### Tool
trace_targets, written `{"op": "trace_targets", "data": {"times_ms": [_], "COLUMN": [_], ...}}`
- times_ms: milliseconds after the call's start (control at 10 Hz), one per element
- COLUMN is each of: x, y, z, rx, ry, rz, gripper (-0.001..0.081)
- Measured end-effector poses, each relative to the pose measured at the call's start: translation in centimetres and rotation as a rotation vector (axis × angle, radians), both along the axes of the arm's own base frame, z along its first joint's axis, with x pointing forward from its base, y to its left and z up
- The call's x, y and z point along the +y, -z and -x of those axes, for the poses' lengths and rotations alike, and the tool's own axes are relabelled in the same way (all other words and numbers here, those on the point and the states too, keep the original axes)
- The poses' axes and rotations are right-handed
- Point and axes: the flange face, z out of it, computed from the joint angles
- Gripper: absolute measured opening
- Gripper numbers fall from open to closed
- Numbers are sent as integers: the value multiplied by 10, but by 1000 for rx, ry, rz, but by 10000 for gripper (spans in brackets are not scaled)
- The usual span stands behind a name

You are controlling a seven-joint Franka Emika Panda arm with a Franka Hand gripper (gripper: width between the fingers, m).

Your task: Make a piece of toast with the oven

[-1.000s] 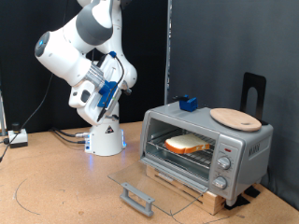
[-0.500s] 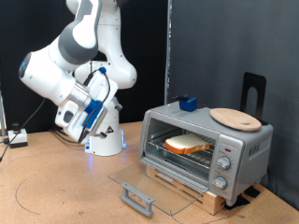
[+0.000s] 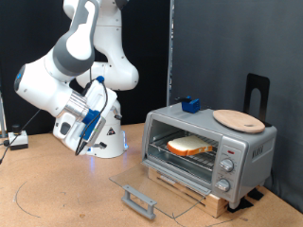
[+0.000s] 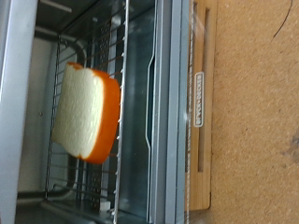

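The toast is on the rack, but the glass door (image 3: 159,189) is folded down below my gripper. Next, I go down low by the grey handle (image 3: 139,202) and swing the door up.
The silver oven (image 3: 248,151) stands on the exterior view's right with its glass door (image 3: 142,183) folded down flat and the grey handle (image 3: 138,200) at the front. The piece of toast (image 3: 192,146) lies flat on the wire rack inside. In the wrist view the toast (image 4: 86,112) shows an orange crust and pale face on the rack (image 4: 121,56), seen through the oven opening (image 4: 173,112). My gripper (image 3: 76,144) hangs far to the left of the oven, above the table, and holds nothing that I can see. Its fingers do not show in the wrist view.
A round wooden board (image 3: 239,119) and a small blue object (image 3: 190,105) rest on the oven top. The oven sits on a wooden base (image 3: 194,196). A black stand (image 3: 257,93) rises behind it. Cables (image 3: 28,199) lie on the table at the left.
The arm has swung down and towards the exterior view's left, carrying the gripper farther from the oven. The toast and the open door have not moved.
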Motion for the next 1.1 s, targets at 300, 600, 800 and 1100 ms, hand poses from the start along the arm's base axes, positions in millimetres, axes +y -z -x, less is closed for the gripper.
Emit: {"op": "trace_targets", "data": {"times_ms": [300, 600, 800, 1100], "x": [-16, -33, -42, -55], "y": [33, 74, 99, 130], "z": [-13, -22, -29, -39], "rx": [125, 202, 216, 184], "ry": [0, -33, -47, -51], "rz": [13, 64, 80, 120], "gripper": [804, 804, 804, 804]}}
